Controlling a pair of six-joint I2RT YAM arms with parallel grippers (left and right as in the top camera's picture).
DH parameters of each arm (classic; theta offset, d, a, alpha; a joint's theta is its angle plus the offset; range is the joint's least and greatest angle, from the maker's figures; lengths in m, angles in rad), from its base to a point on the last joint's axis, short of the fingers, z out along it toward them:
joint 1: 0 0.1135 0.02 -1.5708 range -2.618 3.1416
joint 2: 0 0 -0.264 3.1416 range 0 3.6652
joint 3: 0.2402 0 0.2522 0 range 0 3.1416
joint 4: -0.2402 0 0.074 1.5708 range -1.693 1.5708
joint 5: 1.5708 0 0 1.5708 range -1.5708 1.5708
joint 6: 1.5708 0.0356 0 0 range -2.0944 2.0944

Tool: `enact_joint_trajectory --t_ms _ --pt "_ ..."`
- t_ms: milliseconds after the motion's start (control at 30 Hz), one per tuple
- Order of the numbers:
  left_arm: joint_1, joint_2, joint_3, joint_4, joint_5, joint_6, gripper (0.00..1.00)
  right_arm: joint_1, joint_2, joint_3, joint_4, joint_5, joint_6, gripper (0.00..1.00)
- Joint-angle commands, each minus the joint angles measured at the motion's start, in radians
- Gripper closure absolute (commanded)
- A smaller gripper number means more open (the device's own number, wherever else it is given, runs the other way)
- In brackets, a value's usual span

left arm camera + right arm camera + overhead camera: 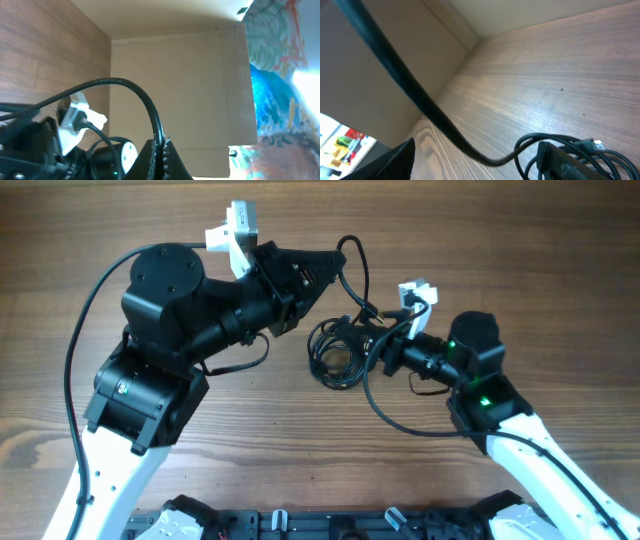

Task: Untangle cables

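The cable my left gripper holds (364, 268) goes into the bundle, so next my right gripper takes that cable and lifts it before my left gripper grips the loops (329, 362).
The black cables lie as a tangled bundle of small loops (335, 355) on the wooden table between the two arms. One cable (358, 268) rises out of the bundle in an arc to my left gripper (335, 262). In the left wrist view this gripper (163, 152) is shut on that cable (145, 97), which curves up and off to the left. My right gripper (368, 348) is at the bundle's right edge. In the right wrist view it (475, 152) is open, a cable (427, 107) runs slack between its fingers, and loops with a plug (597, 147) lie by its right finger.
The wooden table (560, 240) spreads all round. A thicker arm wire (400, 420) loops in front of the right arm and another (85, 320) runs along the left arm. A black frame (300, 525) lines the front edge. Beige walls (190, 85) border the table's far side.
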Motion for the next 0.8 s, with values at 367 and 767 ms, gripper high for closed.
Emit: enact_joint_trajectory --t_ms 367,767 --pt "0.0 -0.011 0.025 0.003 0.018 -0.071 0.87 0.034 0.021 0.011 0.168 0.036 0.169 0.96" --pt "0.0 -0.001 0.025 -0.152 -0.121 0.117 0.19 -0.031 -0.22 0.011 0.174 0.161 0.489 0.95"
